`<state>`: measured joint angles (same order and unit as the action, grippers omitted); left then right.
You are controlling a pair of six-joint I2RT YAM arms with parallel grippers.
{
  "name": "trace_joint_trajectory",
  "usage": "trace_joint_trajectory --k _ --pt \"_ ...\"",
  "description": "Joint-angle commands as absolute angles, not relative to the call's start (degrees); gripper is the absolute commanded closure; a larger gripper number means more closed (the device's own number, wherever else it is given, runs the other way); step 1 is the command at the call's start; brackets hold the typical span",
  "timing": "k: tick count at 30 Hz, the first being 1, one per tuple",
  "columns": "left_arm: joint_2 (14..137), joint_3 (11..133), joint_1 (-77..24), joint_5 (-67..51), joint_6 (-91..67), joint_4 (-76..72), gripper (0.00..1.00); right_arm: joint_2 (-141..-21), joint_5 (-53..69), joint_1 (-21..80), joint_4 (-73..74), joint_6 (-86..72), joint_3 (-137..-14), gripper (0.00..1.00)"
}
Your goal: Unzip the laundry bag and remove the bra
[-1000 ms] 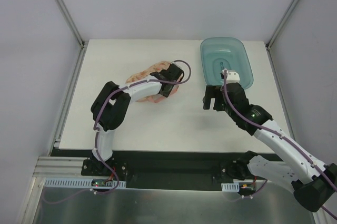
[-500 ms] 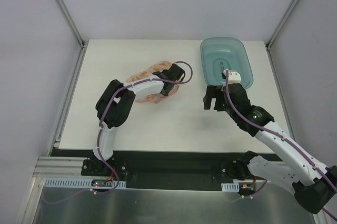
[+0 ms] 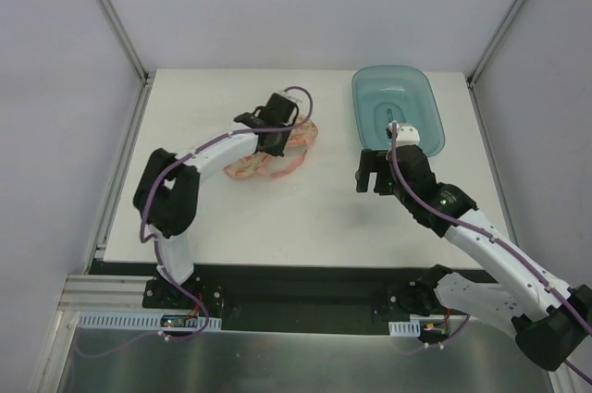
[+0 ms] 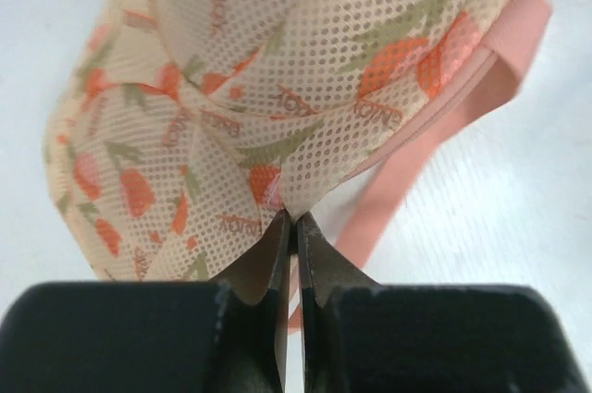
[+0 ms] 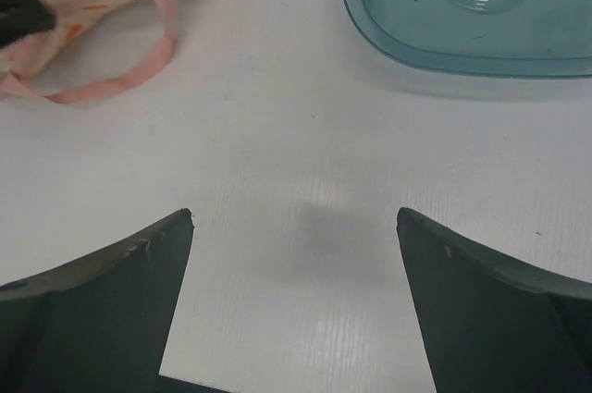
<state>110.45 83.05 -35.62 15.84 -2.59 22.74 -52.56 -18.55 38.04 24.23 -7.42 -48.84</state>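
I keep moving my right gripper toward the bag's near end (image 3: 239,169) and close it there, because that end is free and my left gripper is pinching the laundry bag's mesh (image 4: 289,171).
The laundry bag (image 3: 252,166) is a peach-orange mesh pouch with a reddish print, lying left of the table's middle. In the left wrist view the laundry bag (image 4: 277,69) fills the top, with pink edging (image 4: 407,166) trailing to the right. My left gripper (image 3: 282,131) is over its middle, shut, and my left gripper (image 4: 291,217) pinches a fold of the mesh between its tips. My right gripper (image 3: 370,180) hovers open above bare table, and my right gripper (image 5: 294,215) has nothing between its fingers. The bra is hidden.
A translucent teal basin (image 3: 398,106) stands at the back right, and the basin (image 5: 462,37) lies just beyond my right fingers. A pink loop (image 5: 120,83) of the bag lies on the table towards the right arm. Grey walls close the table in.
My left gripper has closed on the bag's mesh and moved towards the back of the table, and the bag has shifted with it. The right arm has not moved.
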Motion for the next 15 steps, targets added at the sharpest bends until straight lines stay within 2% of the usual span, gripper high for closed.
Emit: trace_joint_trajectory --k 1,8,12,15 --pt "95.38 79.81 -29.37 -4.45 -11.49 23.12 1.0 -56.41 -17.32 38.58 22.42 -8.43 -50.98 0.04" --pt "85.61 75.15 -24.79 -19.85 -16.69 21.45 1.0 -64.4 -12.14 39.81 19.77 -9.93 -55.19 0.02" --pt "84.46 75.5 -24.26 -22.59 -18.98 20.92 1.0 -66.27 -5.55 41.13 16.89 -10.19 -57.04 0.01" --pt "84.46 75.85 -24.17 -23.99 -22.49 20.57 1.0 -66.27 -4.92 42.88 13.01 -11.95 -56.6 0.01"
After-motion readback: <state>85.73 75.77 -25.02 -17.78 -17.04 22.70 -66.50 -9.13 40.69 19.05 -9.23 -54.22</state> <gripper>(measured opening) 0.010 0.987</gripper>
